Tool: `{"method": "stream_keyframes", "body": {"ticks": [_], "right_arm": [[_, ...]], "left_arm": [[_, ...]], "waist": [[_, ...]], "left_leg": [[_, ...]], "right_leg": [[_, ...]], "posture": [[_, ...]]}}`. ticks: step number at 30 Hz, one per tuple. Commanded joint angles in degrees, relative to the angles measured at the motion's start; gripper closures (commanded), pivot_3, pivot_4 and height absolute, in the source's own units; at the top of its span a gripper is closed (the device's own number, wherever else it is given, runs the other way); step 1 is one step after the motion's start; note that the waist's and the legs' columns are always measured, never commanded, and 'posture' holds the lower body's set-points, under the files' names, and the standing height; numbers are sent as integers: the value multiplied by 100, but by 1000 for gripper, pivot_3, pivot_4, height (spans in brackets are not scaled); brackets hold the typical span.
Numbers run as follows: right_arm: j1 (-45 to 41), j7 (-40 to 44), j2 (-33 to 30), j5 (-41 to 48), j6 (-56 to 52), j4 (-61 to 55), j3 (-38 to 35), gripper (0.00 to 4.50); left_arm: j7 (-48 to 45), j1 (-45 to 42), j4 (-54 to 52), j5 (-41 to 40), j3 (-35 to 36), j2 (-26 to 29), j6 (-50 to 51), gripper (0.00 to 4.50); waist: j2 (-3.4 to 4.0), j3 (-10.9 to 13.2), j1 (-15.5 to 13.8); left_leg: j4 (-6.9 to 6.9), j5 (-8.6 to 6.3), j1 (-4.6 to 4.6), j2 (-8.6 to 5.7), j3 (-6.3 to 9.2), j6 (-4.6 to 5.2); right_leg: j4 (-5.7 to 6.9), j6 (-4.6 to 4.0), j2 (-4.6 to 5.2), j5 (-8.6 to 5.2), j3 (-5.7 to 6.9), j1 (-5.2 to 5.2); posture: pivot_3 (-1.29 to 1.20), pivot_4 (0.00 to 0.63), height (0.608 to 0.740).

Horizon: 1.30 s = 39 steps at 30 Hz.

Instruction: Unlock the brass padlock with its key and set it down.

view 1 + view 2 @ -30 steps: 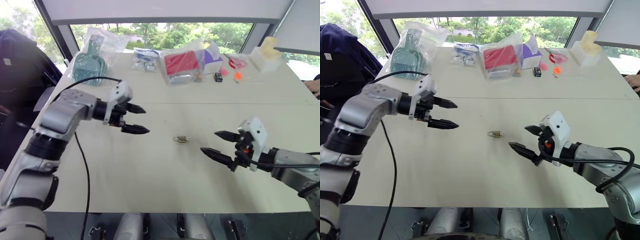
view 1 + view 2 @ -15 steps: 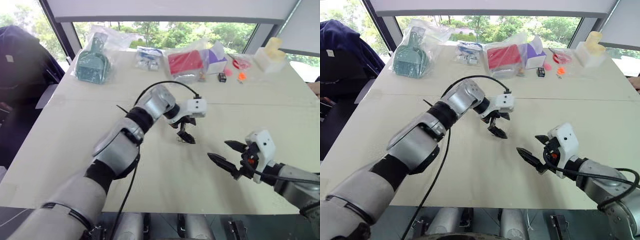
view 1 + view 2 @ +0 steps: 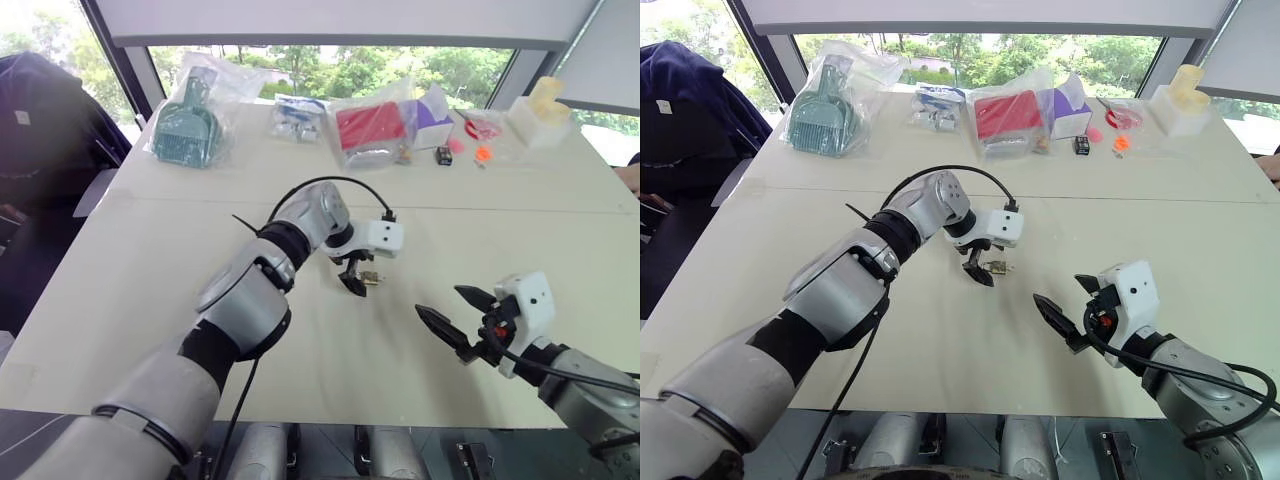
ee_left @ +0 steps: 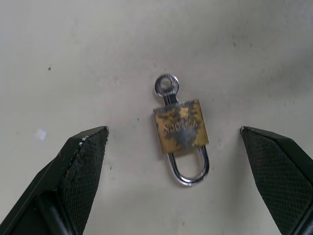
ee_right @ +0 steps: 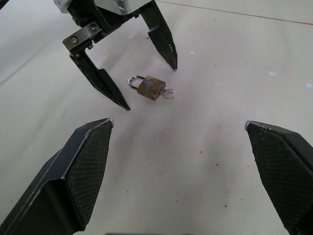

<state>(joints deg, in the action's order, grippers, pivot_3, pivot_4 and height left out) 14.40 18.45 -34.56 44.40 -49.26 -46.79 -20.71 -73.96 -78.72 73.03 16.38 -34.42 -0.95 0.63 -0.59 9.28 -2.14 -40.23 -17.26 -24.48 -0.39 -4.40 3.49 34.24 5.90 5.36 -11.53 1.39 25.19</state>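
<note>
I should clamp the padlock's body square and keep the key's head free for my right gripper, because the brass padlock lies at a slant between my left gripper's open fingers.
The brass padlock lies flat on the white table, near its middle. The key sits in the lock's base with its round head sticking out, and the silvery shackle looks closed. My left gripper points down over the padlock, open, with one finger on each side and neither touching it. In the right wrist view the padlock rests between those two black fingers. My right gripper hovers open a short way to the right of the lock, holding nothing.
Along the table's far edge lie a bagged green dustpan, a bagged red item, a purple box, small pink and orange bits and a pale yellow object. A dark jacket hangs at the left.
My left arm swung from the left side across to the padlock, turned its fingers downward and lowered around it. The right gripper stayed about where it was, still open.
</note>
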Motion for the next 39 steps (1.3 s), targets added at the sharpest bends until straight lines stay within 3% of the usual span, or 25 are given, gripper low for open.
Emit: {"method": "stream_keyframes", "body": {"ticks": [1,6,7,13,18,24,39], "right_arm": [[-129,-37,53,-48,166,-28,50,0],[-162,-29,42,-53,192,14,84,0],[-162,-32,42,-52,189,13,89,0],[-141,-21,55,-75,190,34,116,0],[-92,11,61,-101,220,76,106,0],[-98,35,51,-133,250,120,124,0],[-61,-22,152,-240,329,111,273,0]], "left_arm": [[-160,128,72,290,-33,28,48,1298],[-49,184,90,300,142,-115,222,3656],[-36,187,93,304,172,-134,255,3849],[-67,246,57,415,209,-142,190,3843],[-215,273,-9,468,224,-87,138,1402],[-277,163,-51,283,543,-229,478,1402],[730,135,43,444,772,-469,528,1402]], "waist": [[0,-1,-3],[1,-2,-13],[1,-3,-14],[1,-6,-18],[3,-10,-22],[3,-10,-18],[3,-10,-26]], "left_leg": [[0,0,1,0,0,0],[-1,0,3,0,0,0],[-1,0,3,0,0,0],[-7,0,13,-2,1,0],[-7,0,19,-2,2,0],[-19,0,25,-3,3,0],[-53,-5,14,-8,8,6]], "right_leg": [[0,0,0,0,0,-1],[-1,0,0,0,0,-6],[-1,0,0,0,0,-7],[-3,0,3,0,2,-23],[-3,0,4,0,3,-29],[-3,-1,8,0,4,-40],[-2,1,17,1,11,-49]], "posture": [[0,150,740],[0,150,740],[0,150,740],[0,150,740],[0,150,740],[0,150,740],[0,150,740]]}}
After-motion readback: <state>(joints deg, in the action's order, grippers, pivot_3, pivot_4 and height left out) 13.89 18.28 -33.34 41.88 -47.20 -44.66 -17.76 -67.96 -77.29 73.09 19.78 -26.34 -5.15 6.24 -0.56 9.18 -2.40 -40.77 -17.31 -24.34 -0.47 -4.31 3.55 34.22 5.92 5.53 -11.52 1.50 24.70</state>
